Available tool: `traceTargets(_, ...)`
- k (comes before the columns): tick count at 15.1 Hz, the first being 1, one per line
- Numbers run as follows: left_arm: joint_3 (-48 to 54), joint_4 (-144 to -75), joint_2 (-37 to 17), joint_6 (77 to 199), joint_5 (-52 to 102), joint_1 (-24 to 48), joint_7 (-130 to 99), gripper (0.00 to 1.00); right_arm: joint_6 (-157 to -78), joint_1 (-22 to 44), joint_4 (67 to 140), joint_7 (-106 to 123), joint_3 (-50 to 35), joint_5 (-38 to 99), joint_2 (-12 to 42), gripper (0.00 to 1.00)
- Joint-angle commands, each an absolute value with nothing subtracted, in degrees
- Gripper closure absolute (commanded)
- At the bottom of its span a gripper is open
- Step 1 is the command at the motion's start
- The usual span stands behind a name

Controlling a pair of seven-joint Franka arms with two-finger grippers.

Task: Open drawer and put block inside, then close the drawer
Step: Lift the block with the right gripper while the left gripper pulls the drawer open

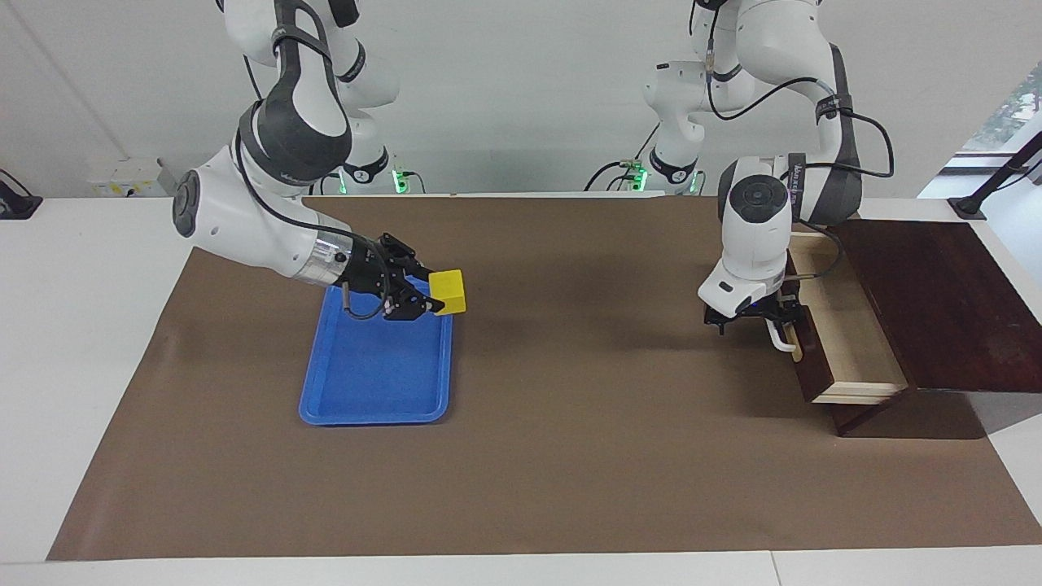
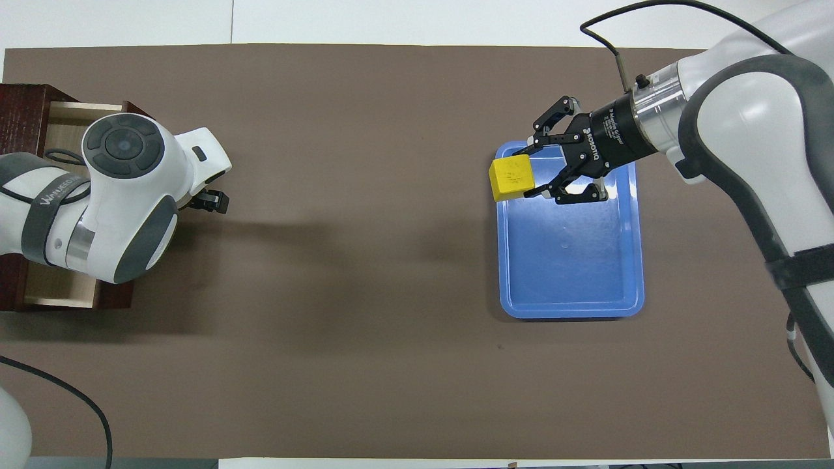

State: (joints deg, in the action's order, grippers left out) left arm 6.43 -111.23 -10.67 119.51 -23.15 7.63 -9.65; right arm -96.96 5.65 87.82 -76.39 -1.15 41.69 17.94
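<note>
I should expect an empty drawer [image 2: 69, 137] when I bring the yellow block in, because clear pale wood [image 2: 61, 284] can be seen on both sides of my left arm.
The yellow block [image 1: 448, 291] [image 2: 512, 177] hangs in the air over the blue tray's edge, and my right gripper [image 1: 438, 295] [image 2: 525, 173] is shut on it. The drawer [image 1: 851, 330] [image 2: 60, 132] stands partly pulled out of its dark wooden box [image 1: 936, 293], so its pale interior shows. My left gripper [image 1: 753, 316] [image 2: 210, 200] is at the drawer's front, open, with its fingers standing apart at the white handle [image 1: 783, 340]. In the overhead view the left arm's wrist hides the drawer front and the handle.
A flat blue tray [image 1: 366, 382] [image 2: 570, 260] lies on the brown mat [image 1: 570, 423] toward the right arm's end of the table, with nothing in it. The dark box sits at the left arm's end, by the table's edge.
</note>
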Motion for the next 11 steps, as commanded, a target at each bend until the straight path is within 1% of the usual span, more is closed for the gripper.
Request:
traceTargets(1, 6.15, -111.01, -9.93, 117.86, -21.62, 10.02, -11.86, 0.00, -96.94, 5.45, 88.33, -76.90, -1.14, 42.54, 17.49, 1.00)
traceTargets(5, 6.15, -110.92, -9.84, 117.07, -21.62, 10.90, -12.48, 0.00, -96.86, 5.36, 88.33, -76.90, -1.14, 42.54, 17.49, 1.00)
traceTargets(6, 6.15, -109.87, -9.93, 116.11, -21.53, 10.64, -12.48, 0.00, -96.94, 5.36, 88.33, -76.90, -1.06, 42.63, 17.49, 1.00)
traceTargets(8, 6.07, -104.53, -10.46, 109.99, -18.39, 9.59, -11.87, 0.00, -97.03, 5.36, 88.33, -76.90, -1.14, 42.63, 17.49, 1.00)
traceTargets(11, 5.89, -93.20, -12.73, 100.14, -10.58, 9.84, -12.74, 0.00, -97.03, 5.45, 88.33, -76.99, -1.14, 42.63, 17.49, 1.00)
